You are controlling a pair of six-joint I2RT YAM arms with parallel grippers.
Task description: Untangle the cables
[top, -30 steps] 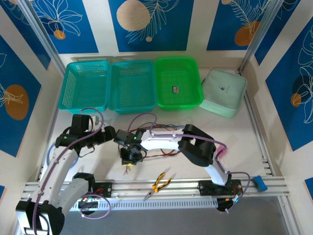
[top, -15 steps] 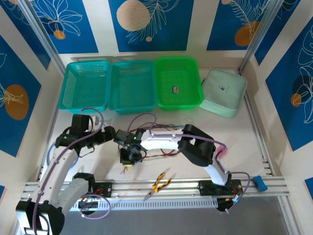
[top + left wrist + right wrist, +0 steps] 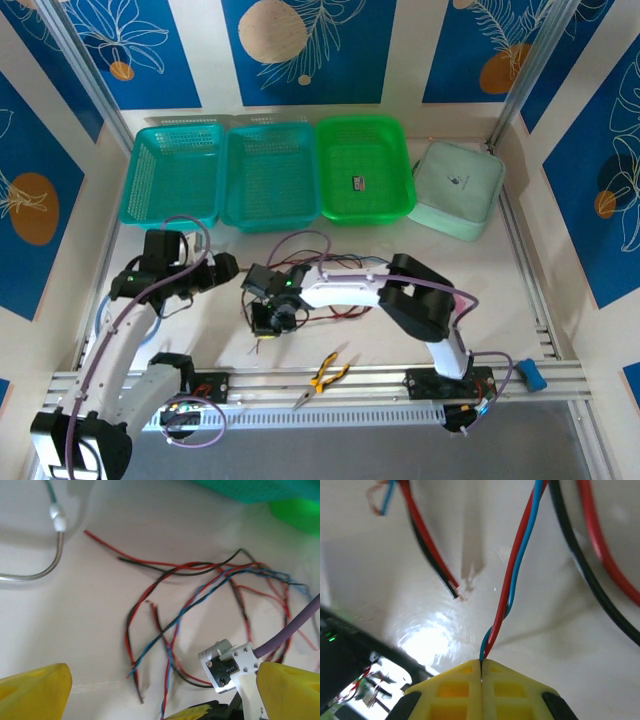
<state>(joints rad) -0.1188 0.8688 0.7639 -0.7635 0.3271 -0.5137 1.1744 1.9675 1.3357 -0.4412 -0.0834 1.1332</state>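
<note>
My right gripper is holding only the blue strand of the twisted red-and-blue cable point(image 3: 511, 592). It should raise the cable to my left gripper, and my left gripper should then take the red strand point(image 3: 493, 637).
The cables point(image 3: 200, 580) are thin red, black and blue wires lying tangled on the white table, right of centre in the left wrist view. In the top view the cables point(image 3: 335, 300) spread under the right forearm. My right gripper point(image 3: 481, 667) points down at the table and is shut on only the blue strand of a twisted red-and-blue cable point(image 3: 520, 565). That blue strand runs up from between its yellow fingers point(image 3: 455, 690). My right gripper point(image 3: 270, 320) sits at the tangle's left end. My left gripper point(image 3: 160, 692) hovers open beside it, its yellow fingers point(image 3: 35, 692) wide apart and holding nothing. My left gripper point(image 3: 226, 267) is left of the tangle.
Two teal baskets point(image 3: 175, 175) point(image 3: 270, 175), a green basket point(image 3: 362, 150) and a pale green lidded box point(image 3: 458, 188) line the back. Yellow-handled pliers point(image 3: 325, 375) lie near the front rail. A light blue tube point(image 3: 45, 570) curves at the far left.
My left gripper has risen slightly. The right arm's elbow has shifted slightly right while its gripper stays at the tangle.
</note>
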